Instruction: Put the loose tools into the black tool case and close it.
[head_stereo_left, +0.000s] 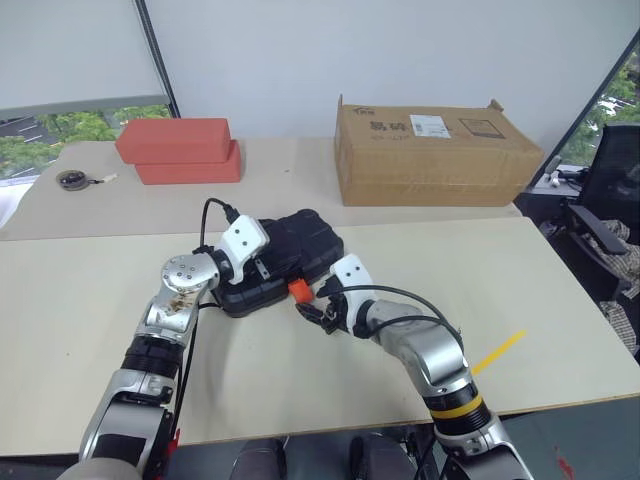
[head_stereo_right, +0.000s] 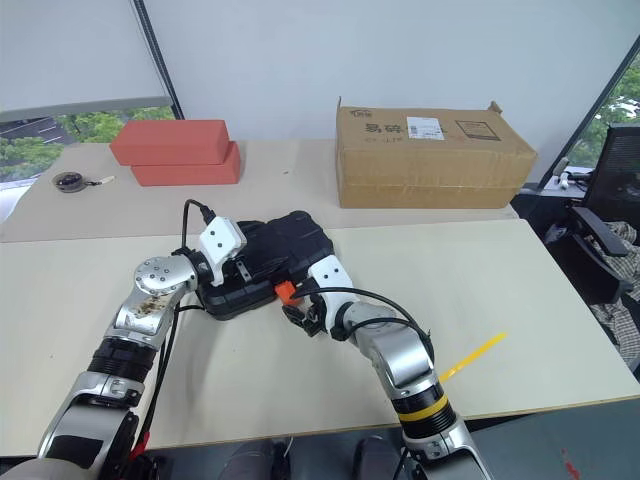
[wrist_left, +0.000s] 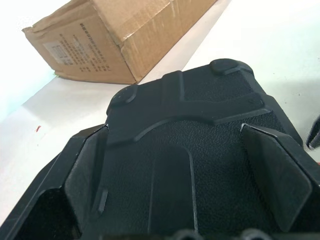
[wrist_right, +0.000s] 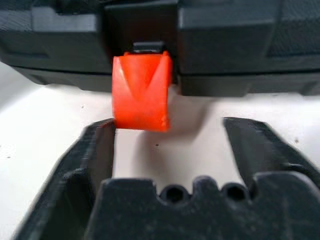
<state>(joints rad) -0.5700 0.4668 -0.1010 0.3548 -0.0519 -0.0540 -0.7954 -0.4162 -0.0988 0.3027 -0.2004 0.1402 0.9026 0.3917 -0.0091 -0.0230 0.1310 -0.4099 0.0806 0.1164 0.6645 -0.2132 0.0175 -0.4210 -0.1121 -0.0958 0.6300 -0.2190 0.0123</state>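
Note:
The orange latch's loose end (wrist_right: 142, 119) is in line with one finger of my open right gripper. Next, I move over to center the latch (wrist_right: 141, 87) before I close my fingers.
The black tool case (head_stereo_left: 300, 245) lies shut on the near table, lid down. Its orange latch (head_stereo_left: 298, 290) sticks out from the front edge. My left gripper (head_stereo_left: 262, 266) rests over the lid's left part, and its fingers (wrist_left: 82, 167) are spread wide on the textured lid (wrist_left: 200, 150), so it is open. My right gripper (head_stereo_left: 312, 308) is low over the table just in front of the latch (wrist_right: 141, 92). It is open, with the latch just beyond its fingertips (wrist_right: 97, 150) and nothing between them. The loose tools are out of view.
A brown cardboard box (head_stereo_left: 435, 150) stands on the far table behind the case. Two stacked red boxes (head_stereo_left: 180, 150) and a round tape measure (head_stereo_left: 72, 179) lie at the back left. A yellow strip (head_stereo_left: 497, 352) marks the table at front right. A chair (head_stereo_left: 610, 200) stands beyond the right edge.

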